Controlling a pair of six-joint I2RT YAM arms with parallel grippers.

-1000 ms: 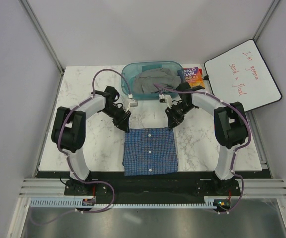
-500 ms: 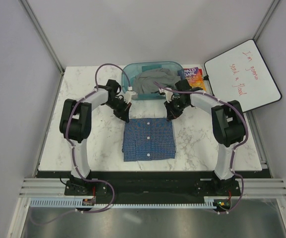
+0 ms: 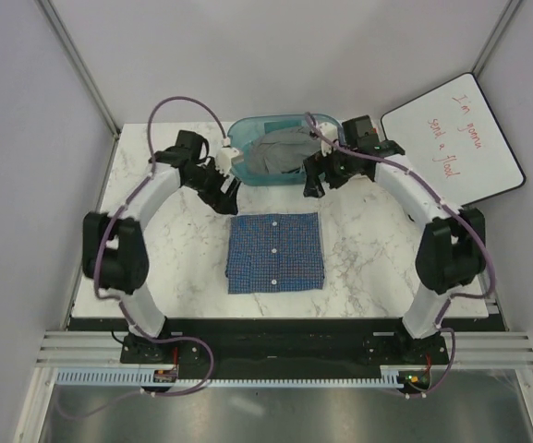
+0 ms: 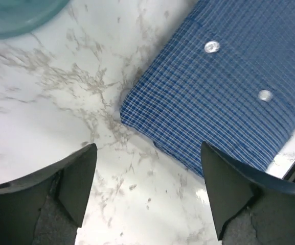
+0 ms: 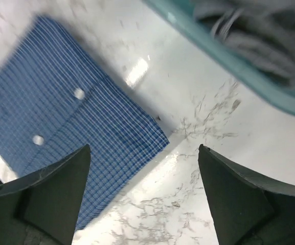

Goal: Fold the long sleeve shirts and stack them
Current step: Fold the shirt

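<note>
My right gripper needs to pinch the folded shirt (image 3: 296,263) at its button line (image 3: 274,250) and help my left gripper move it aside, because the shirt takes up the space in front of the teal bin.
One long sleeve shirt (image 3: 275,251), blue fine-checked with white buttons, lies folded into a flat rectangle on the marble table (image 3: 155,249). My left gripper (image 3: 230,194) hovers open just beyond the shirt's far left corner, holding nothing. The right gripper (image 3: 312,188) is open and empty above the far right corner. In the left wrist view the shirt (image 4: 229,87) lies ahead of the left gripper (image 4: 148,149), with bare marble between the jaws. The right wrist view shows the shirt's (image 5: 70,122) corner near the right gripper (image 5: 144,149).
A teal bin (image 3: 238,138) at the back centre holds crumpled grey cloth (image 3: 280,152), and both grippers are close to its front wall. Its rim (image 5: 229,56) shows in the right wrist view. A book (image 3: 360,138) and a whiteboard (image 3: 451,138) lie at the back right.
Both grippers slid the folded shirt away from the near edge, then let go of its far corners. They opened and rose back toward the bin.
</note>
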